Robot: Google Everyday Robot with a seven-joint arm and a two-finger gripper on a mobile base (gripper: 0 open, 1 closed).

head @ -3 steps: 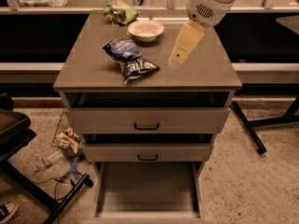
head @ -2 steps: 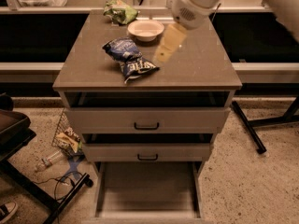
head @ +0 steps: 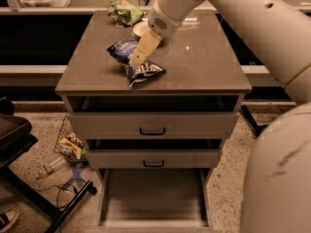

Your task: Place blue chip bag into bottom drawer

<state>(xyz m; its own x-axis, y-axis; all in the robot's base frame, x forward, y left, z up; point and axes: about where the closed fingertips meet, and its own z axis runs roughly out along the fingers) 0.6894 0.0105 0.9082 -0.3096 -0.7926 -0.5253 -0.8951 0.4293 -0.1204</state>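
Observation:
The blue chip bag [head: 123,51] will bunch up between the fingers of the robot's gripper when the robot lifts it, because the bag has a wrinkled, creased end [head: 146,71].
The blue chip bag [head: 141,67] lies wrinkled on the cabinet top [head: 204,67], left of centre. My gripper [head: 137,57] hangs right over the bag, its cream fingers pointing down and left onto the bag's middle. The bottom drawer [head: 153,200] is pulled out at floor level, its flat floor bare. My arm comes in from the upper right and hides most of the white bowl [head: 139,29] behind it.
A green snack bag [head: 125,11] lies at the back left of the top. The two upper drawers with black handles [head: 152,131] are shut. Litter and a wire basket [head: 68,142] lie on the floor at left, next to a black stand.
My gripper has swung left and down, from beside the bowl at the top's right to right over the blue chip bag. The bag has not moved.

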